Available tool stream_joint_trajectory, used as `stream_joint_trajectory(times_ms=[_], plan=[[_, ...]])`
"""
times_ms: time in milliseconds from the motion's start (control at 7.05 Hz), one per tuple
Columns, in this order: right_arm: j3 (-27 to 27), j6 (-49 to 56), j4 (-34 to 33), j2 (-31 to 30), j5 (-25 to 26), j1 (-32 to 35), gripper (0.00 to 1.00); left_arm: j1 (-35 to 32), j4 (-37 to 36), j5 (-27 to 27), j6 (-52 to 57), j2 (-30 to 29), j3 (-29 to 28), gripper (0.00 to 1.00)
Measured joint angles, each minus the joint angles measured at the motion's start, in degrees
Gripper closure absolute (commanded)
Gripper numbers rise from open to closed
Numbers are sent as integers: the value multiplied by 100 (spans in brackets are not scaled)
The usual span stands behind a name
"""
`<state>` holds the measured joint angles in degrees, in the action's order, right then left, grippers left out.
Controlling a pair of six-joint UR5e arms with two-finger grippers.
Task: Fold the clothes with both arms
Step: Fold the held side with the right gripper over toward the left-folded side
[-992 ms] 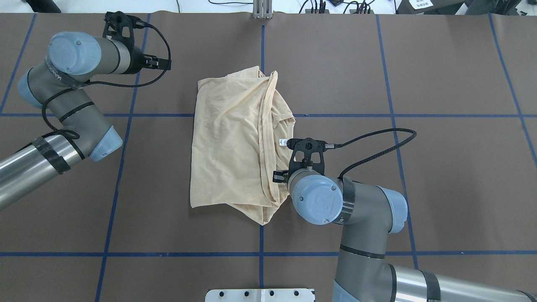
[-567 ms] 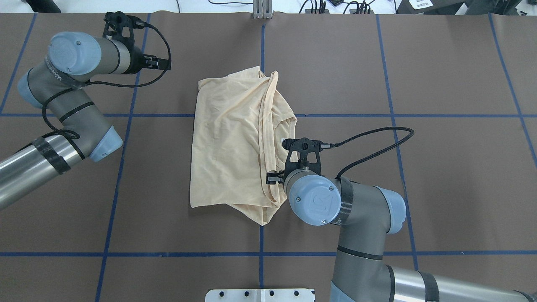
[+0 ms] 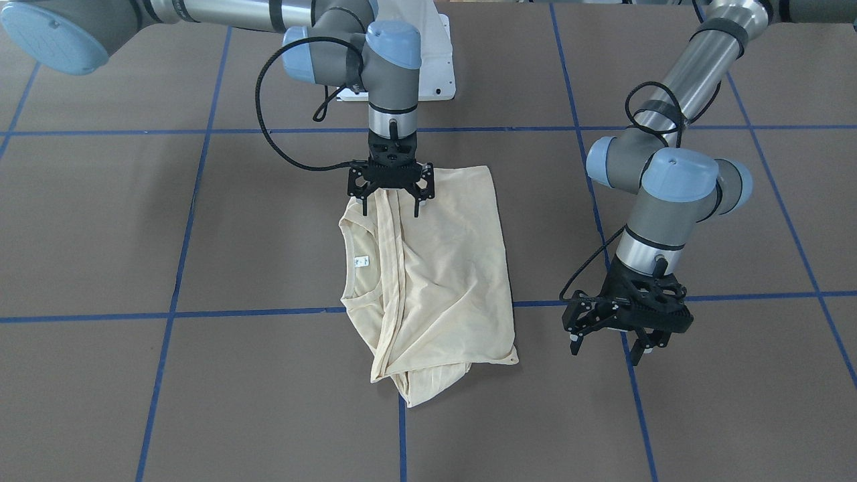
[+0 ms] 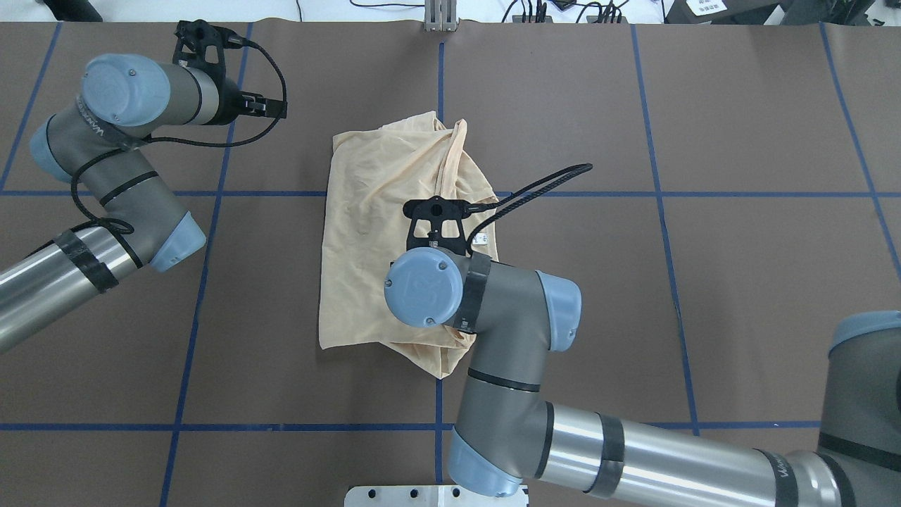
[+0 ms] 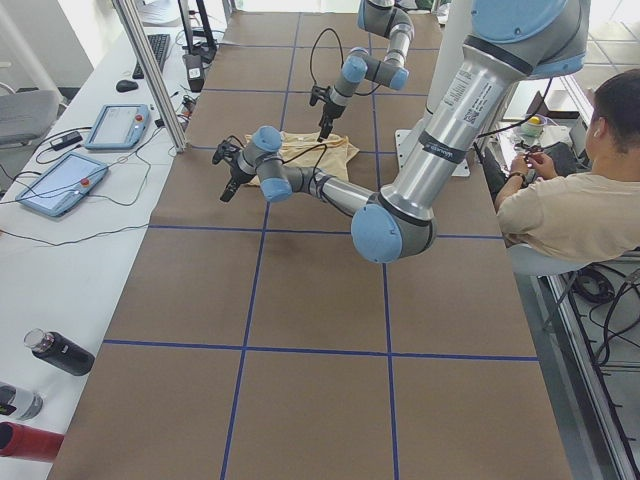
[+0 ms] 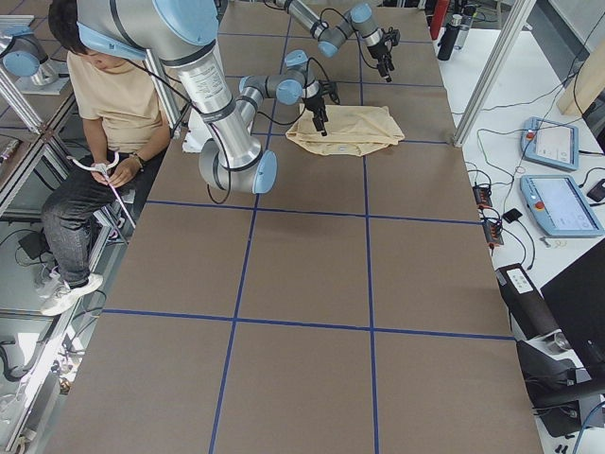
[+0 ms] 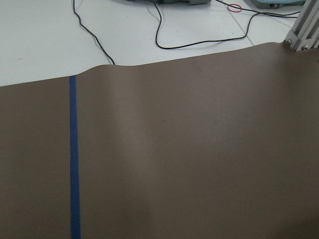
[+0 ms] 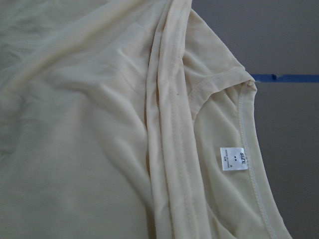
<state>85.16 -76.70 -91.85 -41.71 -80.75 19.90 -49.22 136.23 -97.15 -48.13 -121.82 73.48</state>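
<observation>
My gripper will spread the fold of cloth flatter toward the neck label when it pulls the fold to my right, because the band is bunched in loose ridges.
The pale cream-yellow shirt lies roughly folded in the middle of the brown table, neck label facing up. My right gripper hangs open over the shirt's edge nearest the robot. Its fingers hover well above a bunched band of fabric without closing on it. In the overhead view my right wrist covers that gripper above the shirt. My left gripper is open and empty above bare table, well off the shirt's side. The left wrist view holds table, blue tape and the white surface with cables past the table's edge.
Blue tape lines grid the table. The white base plate sits at the robot's edge. A seated person is beside the robot. Control tablets and bottles lie on the white bench past the far edge.
My right arm has swung from the shirt's right edge to over its middle, wrist and cable now above the fabric. The shirt and my left arm have not moved.
</observation>
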Motion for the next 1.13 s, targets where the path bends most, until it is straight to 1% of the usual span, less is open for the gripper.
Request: stream_joint_trajectory(times_ms=[142,425,709,1134], plan=[[-318,202,-319,264,-174,57,0,-1,0,-1,-2,0,0,0],[-576,519,-664,412,-351,104,0,-3,0,2,-3,0,0,0],[-691,672,-761,425,-387,113,0,0,4,3,0,0,-6,0],[-662,1148,-1045,358,-406,222,0,0,8,3,-3,0,-9,0]])
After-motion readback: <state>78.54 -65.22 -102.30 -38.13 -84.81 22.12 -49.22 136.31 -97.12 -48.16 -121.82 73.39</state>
